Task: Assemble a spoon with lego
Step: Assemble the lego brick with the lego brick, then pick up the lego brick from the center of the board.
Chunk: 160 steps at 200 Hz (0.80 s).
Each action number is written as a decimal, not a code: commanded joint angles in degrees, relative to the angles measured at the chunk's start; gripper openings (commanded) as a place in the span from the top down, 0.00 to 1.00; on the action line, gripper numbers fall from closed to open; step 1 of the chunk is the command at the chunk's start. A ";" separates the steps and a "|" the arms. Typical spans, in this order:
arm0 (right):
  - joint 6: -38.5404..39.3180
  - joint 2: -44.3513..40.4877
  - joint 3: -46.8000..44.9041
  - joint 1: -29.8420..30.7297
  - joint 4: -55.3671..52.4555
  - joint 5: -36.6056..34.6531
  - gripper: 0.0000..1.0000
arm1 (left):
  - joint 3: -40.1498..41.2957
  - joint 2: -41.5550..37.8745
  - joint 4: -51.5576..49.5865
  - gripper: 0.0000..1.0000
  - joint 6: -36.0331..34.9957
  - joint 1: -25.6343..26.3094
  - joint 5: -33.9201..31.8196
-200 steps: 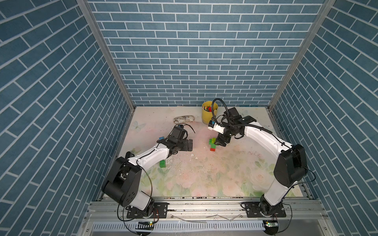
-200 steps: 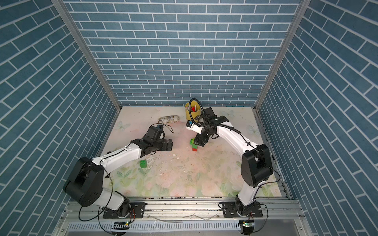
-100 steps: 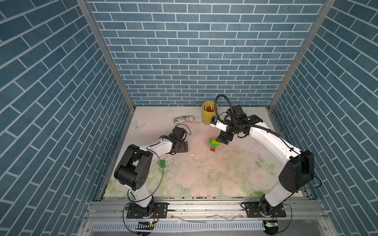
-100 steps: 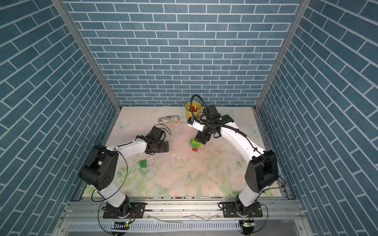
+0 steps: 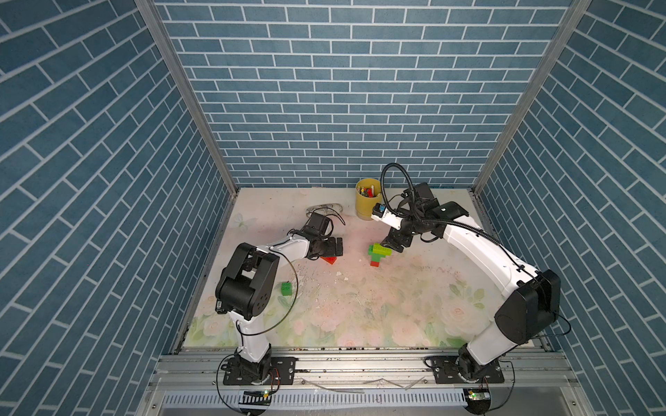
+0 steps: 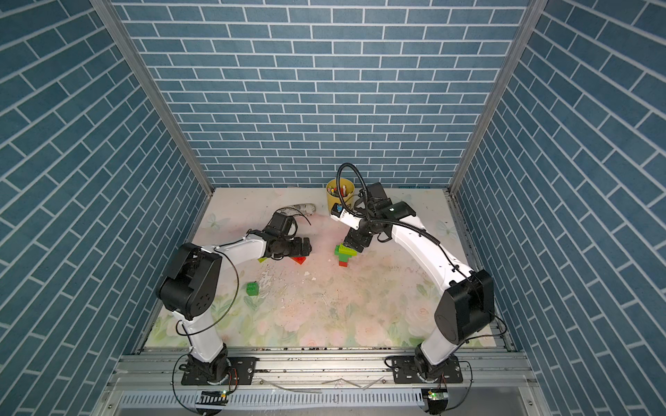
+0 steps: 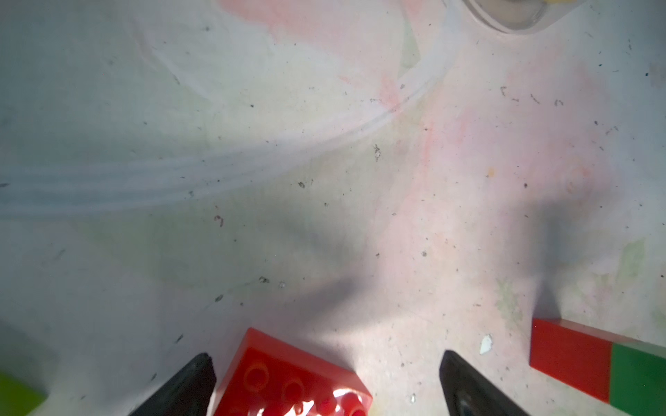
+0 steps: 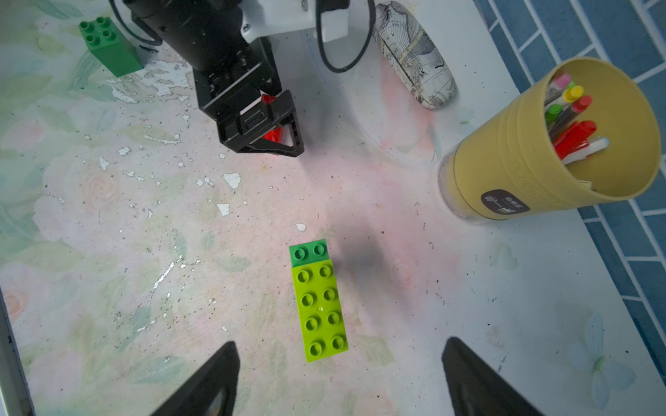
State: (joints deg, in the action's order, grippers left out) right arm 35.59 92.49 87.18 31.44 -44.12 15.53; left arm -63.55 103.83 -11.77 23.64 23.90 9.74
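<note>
The red brick lies crooked (image 7: 294, 380) between the fingers of my left gripper. My left gripper should move back out of the way, and my right gripper should take (image 5: 330, 260) that brick.
The partly built spoon (image 5: 379, 252) lies on the mat: a lime oblong brick (image 8: 320, 309) on top, a green brick (image 8: 308, 251) under it and a red-and-green stem (image 7: 576, 354). My right gripper (image 8: 338, 378) hangs open high above the lime end, and its fingers (image 8: 209, 381) touch nothing. My left gripper (image 7: 324, 381) is open low over a loose red lego brick (image 7: 292, 378), which lies on the mat between its fingers (image 7: 187, 385), close to one of them. In both top views this red brick (image 5: 329, 260) peeks out under the left gripper (image 5: 333, 247).
A loose green brick (image 5: 287, 289) stands near the left arm's elbow. A lime brick (image 6: 262, 259) shows under the left forearm. A yellow cup (image 5: 367, 203) of pens and a patterned case (image 5: 324, 209) sit at the back. Blue brick walls close three sides.
The left arm's elbow has swung in toward the middle while its gripper stayed by the red brick. The right arm's elbow dropped back a little. No brick has moved.
</note>
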 commanded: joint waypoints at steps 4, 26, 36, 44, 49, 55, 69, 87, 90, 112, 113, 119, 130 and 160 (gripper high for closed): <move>-4.62 2.87 3.37 3.19 3.32 -2.28 0.11 | 3.70 -9.27 0.63 0.01 -1.04 -2.49 0.11; -11.76 7.72 6.82 7.12 7.62 -7.94 0.12 | 8.46 -19.44 -2.33 0.01 -2.42 -6.01 0.01; -15.67 10.53 8.43 9.35 9.79 -12.12 0.12 | 10.90 -24.14 -4.23 0.01 -3.21 -8.43 -0.47; -18.96 13.69 11.76 10.76 9.23 -13.15 0.12 | 12.79 -27.63 -5.79 0.01 -3.54 -10.77 -0.58; -21.31 15.73 14.24 11.52 8.56 -13.95 0.13 | 13.94 -29.68 -6.77 0.01 -3.59 -12.54 -0.47; -23.80 18.75 17.13 12.45 7.66 -14.95 0.14 | 15.05 -31.66 -8.09 0.01 -3.60 -14.56 -0.47; -27.52 24.99 23.37 14.23 5.57 -15.27 0.16 | 17.40 -36.48 -10.69 0.01 -3.58 -19.37 -0.49; -28.08 31.69 28.73 16.44 4.98 -14.46 0.16 | 19.66 -40.34 -12.89 0.01 -3.29 -23.12 -1.08; -28.38 32.59 29.79 16.74 4.62 -14.32 0.16 | 19.89 -40.77 -13.26 0.01 -3.25 -23.59 -1.34; -29.44 42.42 39.74 17.93 -1.06 -14.03 0.19 | 21.20 -42.27 -13.88 0.00 -3.32 -24.51 -1.28; -29.40 42.78 40.35 17.94 -1.19 -13.95 0.19 | 21.24 -42.29 -13.84 0.01 -3.33 -24.56 -1.16; -29.27 44.69 42.72 18.09 -2.67 -13.35 0.20 | 21.41 -42.31 -13.66 0.01 -3.13 -24.69 -0.70; -29.53 47.37 45.61 18.28 -4.41 -12.37 0.21 | 21.62 -42.21 -13.17 0.01 -2.81 -24.78 0.14; -29.20 50.45 46.58 18.88 -5.32 -10.80 0.25 | 21.80 -41.57 -12.51 0.01 -2.55 -24.87 1.14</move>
State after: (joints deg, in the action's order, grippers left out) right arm 9.15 141.93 131.63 50.24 -44.86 3.20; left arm -42.35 62.11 -23.75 21.17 -0.51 9.76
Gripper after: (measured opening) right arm 0.764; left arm 0.994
